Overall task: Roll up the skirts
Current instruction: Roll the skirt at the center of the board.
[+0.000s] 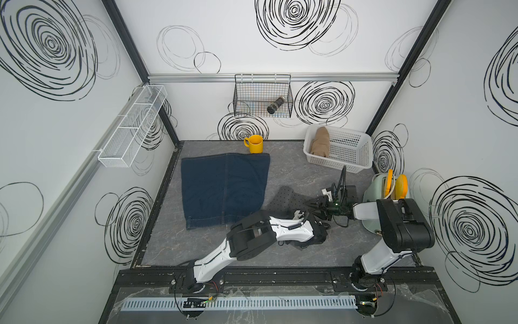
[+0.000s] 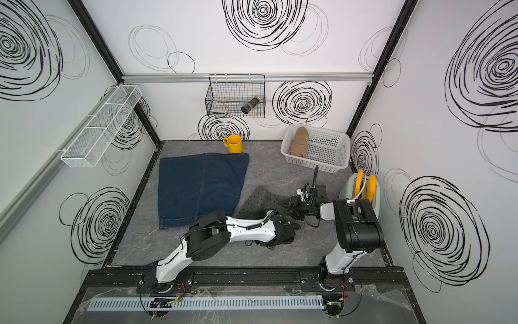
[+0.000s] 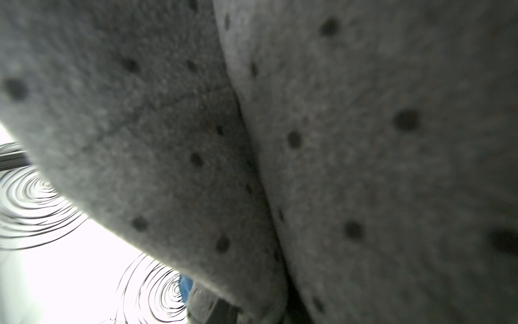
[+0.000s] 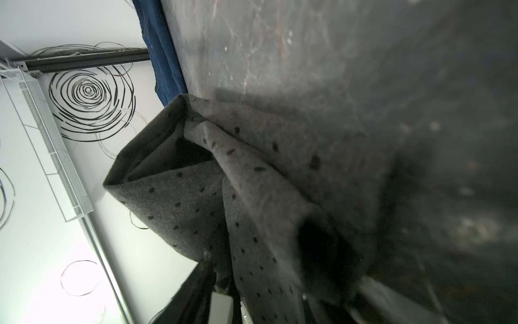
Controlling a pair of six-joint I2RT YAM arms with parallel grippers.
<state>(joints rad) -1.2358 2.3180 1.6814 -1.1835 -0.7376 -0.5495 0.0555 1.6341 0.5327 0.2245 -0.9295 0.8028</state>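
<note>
The dark grey dotted skirt (image 1: 284,200) lies crumpled over itself, so my left gripper should next move outward and to the left while my right gripper stays close to the cloth, which needs to lie flatter before rolling.
The dark grey dotted skirt (image 1: 286,199) (image 2: 260,202) lies crumpled on the table, right of the flat denim skirt (image 1: 224,190) (image 2: 199,188). The rolled tan skirt (image 1: 319,141) sits in the white basket (image 1: 353,165). My right gripper (image 1: 311,206) (image 4: 286,280) reaches in from the right, its jaws half open with grey cloth (image 4: 196,202) between them. My left gripper (image 1: 314,238) points roughly level at the skirt's near edge. Grey cloth (image 3: 364,140) fills the left wrist view, hiding its jaws.
A yellow mug (image 1: 254,144) stands at the denim skirt's far edge. A pale green bucket with yellow things in it is at the right wall behind my right arm. A black wire basket (image 1: 262,95) hangs on the back wall, a white mesh shelf (image 1: 131,126) on the left wall.
</note>
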